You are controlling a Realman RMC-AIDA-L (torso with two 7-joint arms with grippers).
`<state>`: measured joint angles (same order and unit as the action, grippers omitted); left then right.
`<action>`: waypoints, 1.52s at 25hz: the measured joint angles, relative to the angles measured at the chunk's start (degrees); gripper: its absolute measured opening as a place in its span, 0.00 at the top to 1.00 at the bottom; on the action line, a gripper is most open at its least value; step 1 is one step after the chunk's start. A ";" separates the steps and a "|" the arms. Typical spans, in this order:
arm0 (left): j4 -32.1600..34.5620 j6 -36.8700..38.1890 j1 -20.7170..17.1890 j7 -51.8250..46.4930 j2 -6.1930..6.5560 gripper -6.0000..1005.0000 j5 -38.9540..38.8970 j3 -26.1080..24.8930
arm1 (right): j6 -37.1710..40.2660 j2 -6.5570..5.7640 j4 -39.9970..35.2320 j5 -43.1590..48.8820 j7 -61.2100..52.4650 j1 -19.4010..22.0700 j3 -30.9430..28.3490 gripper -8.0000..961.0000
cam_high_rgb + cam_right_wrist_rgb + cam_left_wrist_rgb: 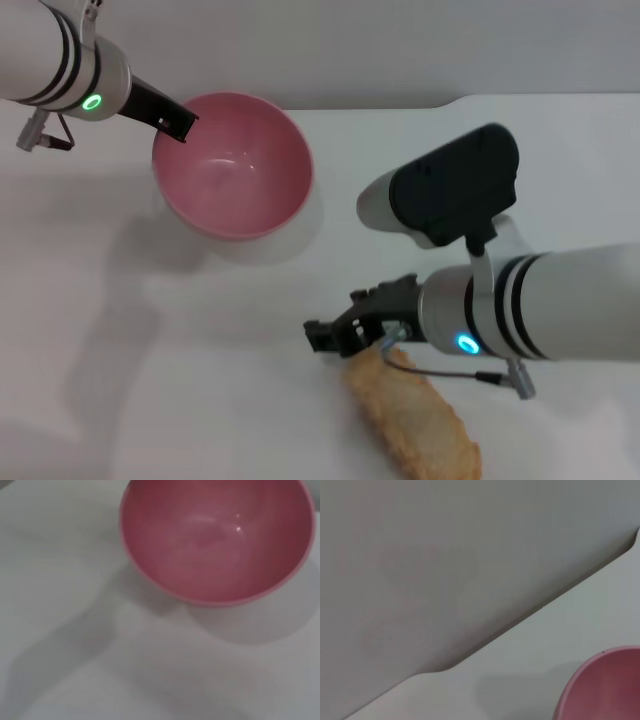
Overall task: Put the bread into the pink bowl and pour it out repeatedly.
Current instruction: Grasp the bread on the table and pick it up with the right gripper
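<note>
My right gripper is hovering past the bread's end (371,372) closest to the pink bowl. I should move my right gripper back above the bread's middle (413,420) and close it there.
The pink bowl (235,165) is empty and tipped with its opening toward me, at the back left of the white table. My left gripper (178,125) is shut on its left rim. The left wrist view catches only a slice of the bowl (605,685). The bread (415,420) lies flat on the table at the front right, ridged side up. My right gripper (340,325) hovers open at the loaf's far-left end, with nothing between its fingers. The right wrist view looks past them at the bowl (215,535); the bread is out of that view.
The white table (200,380) ends at a back edge (380,108) just behind the bowl, with a grey surface beyond it. Bare tabletop lies between the bowl and the bread.
</note>
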<state>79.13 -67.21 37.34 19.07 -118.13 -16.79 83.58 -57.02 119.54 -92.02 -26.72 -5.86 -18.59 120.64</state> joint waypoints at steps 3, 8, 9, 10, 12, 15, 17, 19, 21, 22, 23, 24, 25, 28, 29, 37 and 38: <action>-0.51 0.57 0.00 -0.02 0.00 0.95 0.01 -0.05 | 0.39 0.02 0.07 0.06 -1.22 1.04 1.37 0.31; -0.60 0.98 -0.23 0.00 0.00 0.95 0.01 -0.08 | 0.26 0.05 -0.61 1.56 -3.51 2.05 2.85 0.31; -0.60 1.01 -0.25 0.00 0.00 0.95 0.00 -0.09 | 0.09 0.05 -1.19 2.56 -4.20 2.42 3.14 0.31; -0.60 1.03 -0.28 0.00 0.00 0.95 0.01 -0.09 | -0.20 0.05 -1.81 4.21 -5.08 2.76 3.51 0.31; -0.60 1.11 -0.35 0.00 0.02 0.95 0.00 -0.09 | -1.61 0.07 -4.47 9.86 -8.32 3.76 5.67 0.31; -0.60 1.22 -0.36 0.00 0.06 0.95 0.01 -0.09 | -2.43 0.08 -5.48 11.81 -9.60 3.98 6.59 0.31; -0.60 1.32 -0.36 0.00 0.09 0.95 0.01 -0.08 | -2.76 0.08 -5.72 12.15 -9.98 4.11 6.75 0.31; -0.59 1.37 -0.36 -0.01 0.09 0.95 0.01 -0.09 | -2.80 0.08 -5.87 12.05 -10.53 4.25 7.17 0.31; -0.58 1.37 -0.36 -0.02 0.09 0.95 0.00 -0.13 | -3.05 0.08 -6.17 12.06 -11.73 4.37 8.73 0.31; -0.58 1.36 -0.36 -0.02 0.09 0.95 0.01 -0.14 | -3.30 0.08 -6.39 12.16 -12.48 4.46 9.56 0.31; -0.58 1.32 -0.35 -0.03 0.09 0.95 0.01 -0.15 | -3.61 0.07 -6.58 12.28 -13.06 4.60 10.24 0.31; -0.57 1.23 -0.37 -0.05 0.09 0.95 0.02 -0.16 | -3.94 0.03 -6.96 12.38 -13.47 4.92 10.74 0.31; -0.56 1.16 -0.37 -0.07 0.09 0.95 0.01 -0.16 | -4.28 -0.02 -7.50 12.49 -13.70 5.41 11.03 0.31; -0.56 1.10 -0.42 -0.29 0.08 0.95 0.85 -0.17 | -5.49 0.08 -10.42 15.26 -14.46 7.53 11.78 0.31; -0.56 1.10 -0.42 -0.29 0.08 0.95 0.85 -0.17 | -5.49 0.08 -10.42 15.26 -14.46 7.53 11.78 0.31; -0.55 1.29 -0.41 -0.70 0.01 0.95 1.44 -0.18 | -9.96 0.06 -13.73 23.18 -18.10 7.84 13.85 0.30; -0.56 1.29 -0.40 -0.70 0.01 0.95 1.45 -0.17 | -9.98 0.03 -13.52 23.19 -18.14 7.93 13.74 0.30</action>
<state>78.57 -65.93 36.94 18.37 -118.12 -15.34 83.41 -67.00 119.57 -105.54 -3.53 -24.00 -10.66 134.38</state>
